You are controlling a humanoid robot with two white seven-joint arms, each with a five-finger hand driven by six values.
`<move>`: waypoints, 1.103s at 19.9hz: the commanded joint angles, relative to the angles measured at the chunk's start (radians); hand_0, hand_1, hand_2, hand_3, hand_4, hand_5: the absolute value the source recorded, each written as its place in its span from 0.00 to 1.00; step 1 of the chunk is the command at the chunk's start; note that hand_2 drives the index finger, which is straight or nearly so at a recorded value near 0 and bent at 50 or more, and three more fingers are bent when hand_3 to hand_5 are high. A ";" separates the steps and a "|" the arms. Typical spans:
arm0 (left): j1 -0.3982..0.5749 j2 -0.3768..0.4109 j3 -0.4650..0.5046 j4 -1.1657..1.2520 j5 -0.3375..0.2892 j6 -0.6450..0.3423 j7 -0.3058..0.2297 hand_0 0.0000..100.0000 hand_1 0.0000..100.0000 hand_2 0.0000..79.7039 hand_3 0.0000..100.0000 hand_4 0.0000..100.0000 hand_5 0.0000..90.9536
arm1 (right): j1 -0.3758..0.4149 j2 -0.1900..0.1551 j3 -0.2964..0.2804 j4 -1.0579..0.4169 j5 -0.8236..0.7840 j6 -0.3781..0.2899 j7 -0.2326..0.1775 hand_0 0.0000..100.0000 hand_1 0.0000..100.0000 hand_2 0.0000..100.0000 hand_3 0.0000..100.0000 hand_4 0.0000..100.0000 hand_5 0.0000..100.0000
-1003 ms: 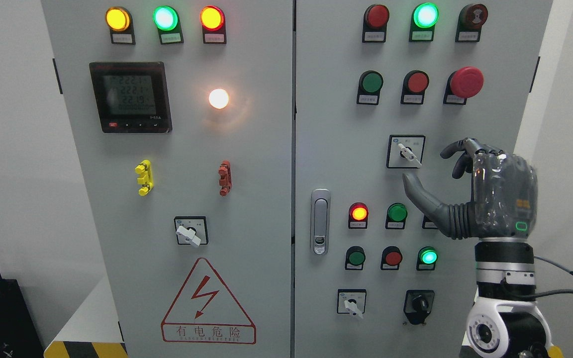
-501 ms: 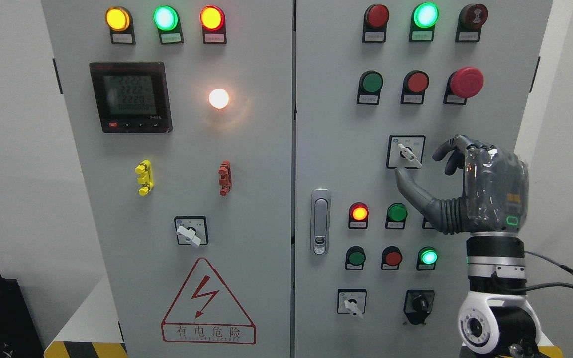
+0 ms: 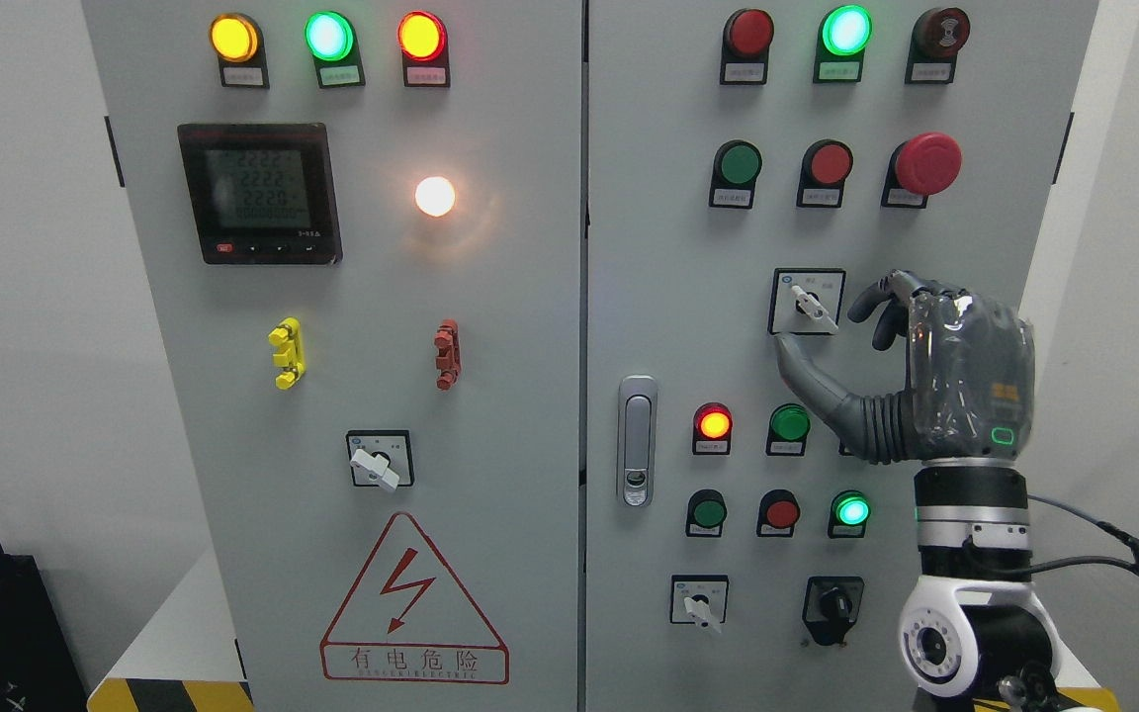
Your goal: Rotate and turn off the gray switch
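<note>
I expect the gray switch (image 3: 809,302) to turn a short way to upright and stay there when I rotate it, because the lever (image 3: 820,314) slants across the white plate.
A gray rotary switch (image 3: 809,303) sits on a white plate in a black frame on the cabinet's right door (image 3: 668,297). Its lever points down and to the right. My right hand (image 3: 823,326) rises from the lower right and is open just beside the switch. The thumb (image 3: 795,358) reaches under the plate's lower left corner, and the curled fingers (image 3: 874,301) hover at its right edge. Nothing is grasped, and the lever is fully visible between thumb and fingers. The left hand is out of sight.
Two more gray switches sit at the left door's lower middle (image 3: 379,460) and the right door's bottom (image 3: 698,601), next to a black knob (image 3: 832,603). Lit and unlit round buttons, a red mushroom button (image 3: 926,163) and a door latch (image 3: 637,440) surround the hand.
My right hand has moved left and slightly up, closing in on the gray switch. The thumb now lies under the plate. The lever has not turned.
</note>
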 commanded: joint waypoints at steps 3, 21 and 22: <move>0.000 0.000 0.032 0.000 0.000 0.000 0.000 0.12 0.39 0.00 0.00 0.00 0.00 | -0.016 0.002 0.005 0.024 0.004 0.002 0.000 0.02 0.29 0.60 0.84 0.80 0.96; 0.000 0.000 0.032 0.000 0.000 0.000 0.000 0.12 0.39 0.00 0.00 0.00 0.00 | -0.028 0.002 0.005 0.041 0.019 0.016 0.000 0.12 0.28 0.62 0.86 0.80 0.97; 0.000 0.000 0.032 0.000 0.000 0.000 0.000 0.12 0.39 0.00 0.00 0.00 0.00 | -0.030 0.002 0.005 0.042 0.019 0.016 0.000 0.13 0.28 0.62 0.86 0.81 0.97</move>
